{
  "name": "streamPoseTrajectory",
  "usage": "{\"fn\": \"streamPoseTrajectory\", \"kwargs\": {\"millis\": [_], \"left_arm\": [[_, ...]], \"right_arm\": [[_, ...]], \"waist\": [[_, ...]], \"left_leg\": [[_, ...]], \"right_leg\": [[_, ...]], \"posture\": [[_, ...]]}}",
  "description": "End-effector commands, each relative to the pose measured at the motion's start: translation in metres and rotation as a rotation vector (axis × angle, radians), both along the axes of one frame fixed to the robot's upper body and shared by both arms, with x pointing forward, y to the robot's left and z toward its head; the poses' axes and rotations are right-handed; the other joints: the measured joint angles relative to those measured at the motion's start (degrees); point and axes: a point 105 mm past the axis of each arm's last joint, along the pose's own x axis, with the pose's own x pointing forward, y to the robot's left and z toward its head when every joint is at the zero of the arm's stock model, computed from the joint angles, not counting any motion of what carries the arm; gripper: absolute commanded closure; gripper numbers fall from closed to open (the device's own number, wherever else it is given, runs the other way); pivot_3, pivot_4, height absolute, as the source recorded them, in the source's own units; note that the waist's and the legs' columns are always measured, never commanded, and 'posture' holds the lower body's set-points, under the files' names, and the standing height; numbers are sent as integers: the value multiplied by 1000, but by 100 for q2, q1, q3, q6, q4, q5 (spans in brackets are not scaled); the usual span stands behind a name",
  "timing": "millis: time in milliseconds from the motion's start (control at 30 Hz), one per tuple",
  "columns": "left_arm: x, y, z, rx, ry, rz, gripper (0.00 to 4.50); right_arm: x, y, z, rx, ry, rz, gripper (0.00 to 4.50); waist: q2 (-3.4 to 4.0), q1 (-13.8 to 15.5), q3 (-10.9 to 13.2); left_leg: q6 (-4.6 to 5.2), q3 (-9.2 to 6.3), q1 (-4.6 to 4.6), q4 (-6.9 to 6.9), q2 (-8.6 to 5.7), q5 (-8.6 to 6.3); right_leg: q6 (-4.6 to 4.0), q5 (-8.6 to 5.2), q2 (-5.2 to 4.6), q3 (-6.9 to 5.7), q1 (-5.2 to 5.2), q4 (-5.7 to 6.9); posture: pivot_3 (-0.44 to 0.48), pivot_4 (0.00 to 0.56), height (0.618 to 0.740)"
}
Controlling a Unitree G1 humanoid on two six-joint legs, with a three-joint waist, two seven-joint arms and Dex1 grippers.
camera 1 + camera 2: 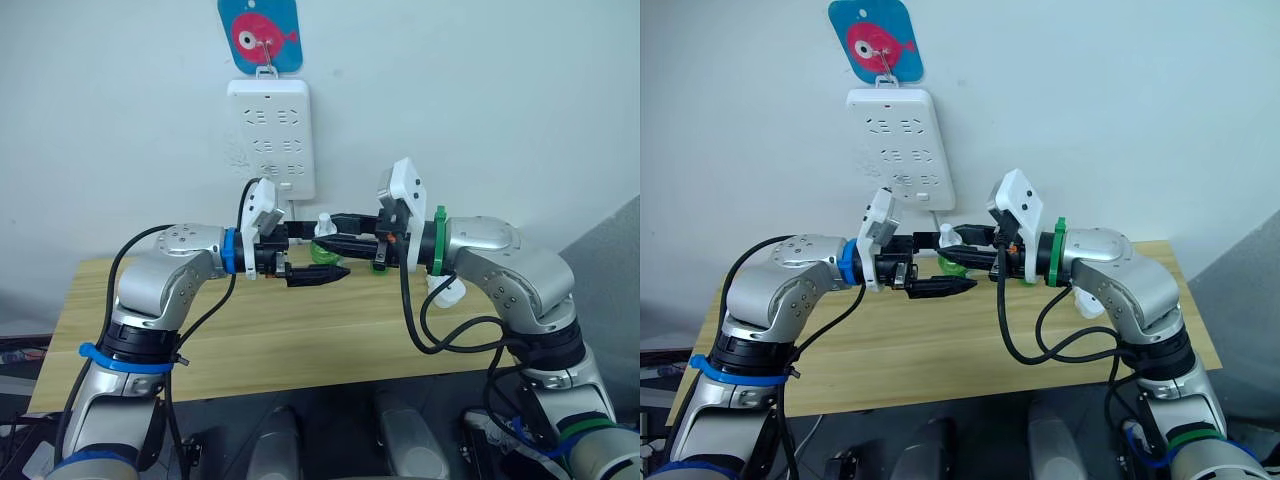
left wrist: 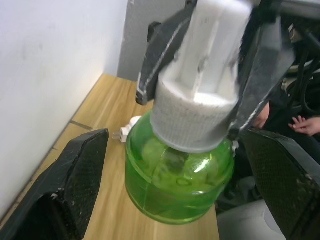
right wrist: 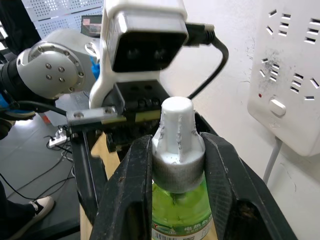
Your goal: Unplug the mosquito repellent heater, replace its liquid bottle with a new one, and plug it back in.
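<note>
The white cap (image 1: pixel 325 230) goes up into a tall narrow top (image 1: pixel 324 217), so the robot should expect a dark wick hidden inside, standing upright when the robot removes the cap.
A green liquid bottle (image 2: pixel 176 186) with a white cap (image 3: pixel 177 145) hangs in the air over the wooden table (image 1: pixel 300 340). My right gripper (image 1: pixel 328 238) is shut on the cap, one black finger on each side. My left gripper (image 1: pixel 318 256) faces it from the left and is open; its fingers (image 2: pixel 80 170) stand wide on both sides of the green body without touching it. The mosquito repellent heater (image 1: pixel 447 290), small and white with a metal prong, lies on the table under my right forearm, unplugged.
A white power strip (image 1: pixel 270 135) hangs on the wall behind the grippers, under a blue fish tag (image 1: pixel 260 35). Its cord (image 3: pixel 272 160) drops toward the table. A person's hand (image 2: pixel 306 123) shows beyond the table's right end.
</note>
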Motion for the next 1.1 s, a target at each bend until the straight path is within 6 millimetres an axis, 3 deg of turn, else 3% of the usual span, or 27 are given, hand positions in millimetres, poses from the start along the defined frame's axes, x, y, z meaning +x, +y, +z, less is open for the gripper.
{"fn": "streamPoseTrajectory", "kwargs": {"millis": [33,233,400,533,667,800,1100], "left_arm": [[-2,-4,13,-13,-56,-22,407],[-1,-4,18,-32,-55,-20,2160],[-2,-3,18,-18,-71,-31,2164],[-9,-6,17,4,-94,-81,2164],[-15,-7,15,33,-108,-116,2164],[-13,-8,13,32,-116,-105,2164],[-2,-2,7,13,-148,12,2164]], "right_arm": [[-10,2,19,41,-64,35,3463],[-13,3,18,45,-53,40,3463],[-18,3,17,37,-45,79,3463],[-34,3,11,-53,-27,329,3463],[-25,-2,7,-169,-53,489,3463],[-18,-10,16,-184,-61,508,3463],[-2,-48,34,-62,-135,135,266]], "waist": [[0,-6,0],[0,-18,-3],[1,-28,-4],[1,-27,-4],[1,-36,-4],[1,-40,-4],[1,-31,-4]], "left_leg": [[0,0,0,4,0,0],[0,-1,1,7,-1,0],[0,-1,1,7,0,0],[0,0,0,8,-3,0],[4,2,7,9,-1,-2],[14,1,8,8,3,-8],[4,2,3,10,-3,-2]], "right_leg": [[0,0,0,1,0,4],[0,0,1,1,0,8],[0,0,1,1,0,9],[0,0,0,2,-1,8],[0,0,4,4,2,10],[0,0,9,3,2,11],[0,0,-3,3,1,9]], "posture": [[-145,149,725],[-146,150,725],[-144,153,725],[-141,165,725],[-135,177,725],[-145,175,725],[-156,180,725]]}}
